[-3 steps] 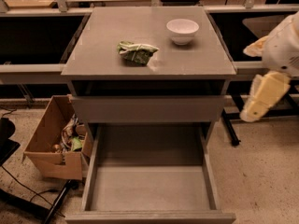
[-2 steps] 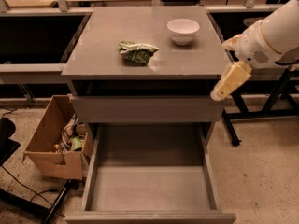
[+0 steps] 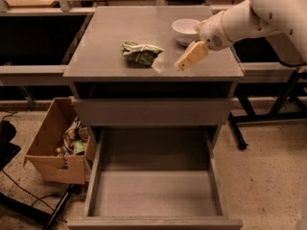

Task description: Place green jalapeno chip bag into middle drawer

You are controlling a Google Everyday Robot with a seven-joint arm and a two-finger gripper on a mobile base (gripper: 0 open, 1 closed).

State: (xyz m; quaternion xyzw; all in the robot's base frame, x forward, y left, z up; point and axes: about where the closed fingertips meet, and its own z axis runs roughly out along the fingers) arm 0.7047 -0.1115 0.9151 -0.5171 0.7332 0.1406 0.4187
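Observation:
The green jalapeno chip bag [image 3: 142,52] is lying bunched up with raised, crumpled folds [image 3: 145,49], so it will stay a compact bundle while the robot's gripper carries it.
The green jalapeno chip bag [image 3: 140,53] lies crumpled on the grey cabinet top [image 3: 105,42], left of centre. My gripper [image 3: 185,63], tan, on a white arm [image 3: 244,16], hangs over the top's right part. It is about a bag's width to the right of the bag and apart from it, just in front of the white bowl [image 3: 184,30]. It holds nothing that I can see. The middle drawer [image 3: 153,222] is pulled out below, open, with a bare grey floor.
A flat grey drawer front panel [image 3: 152,111] sits shut above the open drawer. A cardboard box [image 3: 53,152] with clutter stands on the floor at the left. Black table legs [image 3: 240,128] stand at the right. Dark shelving flanks the cabinet.
The arm has swung in from the right and down, bringing the gripper over the cabinet top near the bowl. The bag, the bowl and the drawer have not moved.

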